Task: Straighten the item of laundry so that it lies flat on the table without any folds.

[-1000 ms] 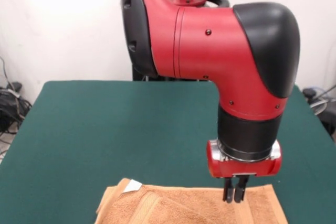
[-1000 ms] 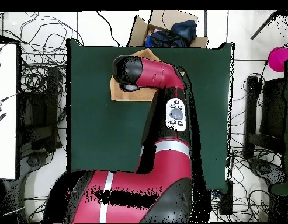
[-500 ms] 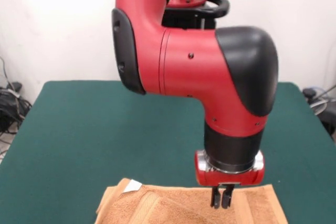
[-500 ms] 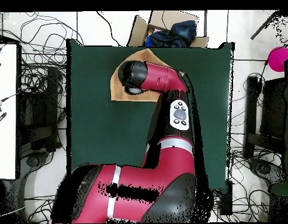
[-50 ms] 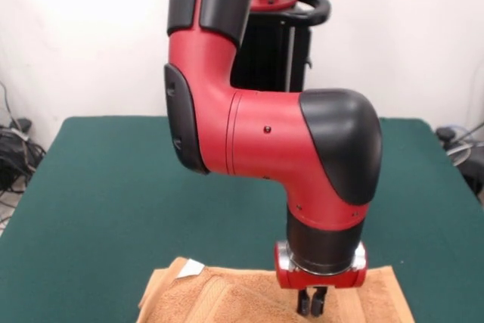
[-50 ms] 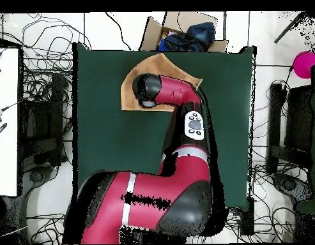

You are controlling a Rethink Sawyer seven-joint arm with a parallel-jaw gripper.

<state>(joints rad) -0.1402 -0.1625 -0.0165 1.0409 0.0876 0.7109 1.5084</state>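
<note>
My gripper is about to pull the towel. A folded layer (image 5: 203,299) lies loose on it, so the whole towel (image 5: 257,294) will slide along and spread out.
The item of laundry (image 5: 212,296) is an orange-tan towel lying rumpled at the table's (image 5: 151,179) near edge, with a folded layer on its left part and a small white tag (image 5: 190,267) at its far left corner. My gripper (image 5: 311,304) points straight down on the towel's right half. Its fingers are open only a narrow gap, and their tips are at the cloth. In the overhead view the towel (image 6: 161,65) lies at the top edge of the green table (image 6: 108,140). My arm's wrist covers its middle and hides the gripper.
A cardboard box (image 6: 185,35) holding dark blue cloth stands just past the table edge nearest the towel. Cables lie on the floor around the table. A pink object (image 6: 305,62) sits off to the right, and a white surface (image 6: 5,121) runs along the left.
The gripper has moved left in the front view and come down, from just above the towel's right part to touching it nearer the middle. The towel has not visibly shifted.
</note>
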